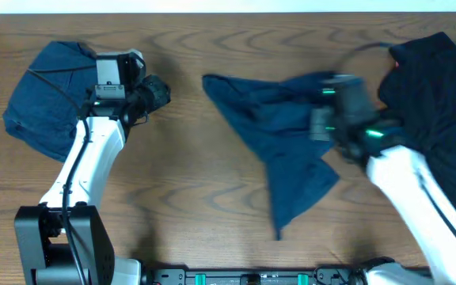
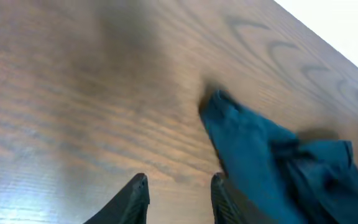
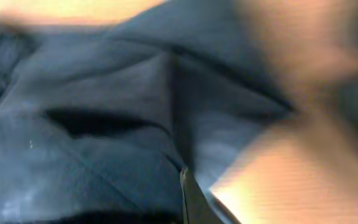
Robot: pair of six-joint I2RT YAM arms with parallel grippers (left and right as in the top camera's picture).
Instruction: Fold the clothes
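Observation:
I should draw my right gripper back toward the black garments (image 1: 418, 67), since the navy-blue garment lies bunched (image 1: 285, 111), while my left gripper takes the navy-blue garment's loose other end.
A crumpled navy-blue garment (image 1: 283, 138) lies spread at the table's middle. It also shows in the left wrist view (image 2: 272, 155) and fills the right wrist view (image 3: 104, 112). My right gripper (image 1: 332, 107) is at its right upper corner, blurred. One finger (image 3: 191, 199) shows near the centre with cloth pressed against it, so it looks shut on the garment. My left gripper (image 1: 155, 93) is open and empty (image 2: 179, 193) over bare wood, left of that garment. A folded navy piece (image 1: 46, 99) lies at the far left.
A pile of black garments (image 1: 442, 95) covers the table's right end, with a bit of red at its top edge (image 1: 394, 54). The wooden table's (image 1: 196, 174) back edge runs along the top. The arm bases stand at the front edge.

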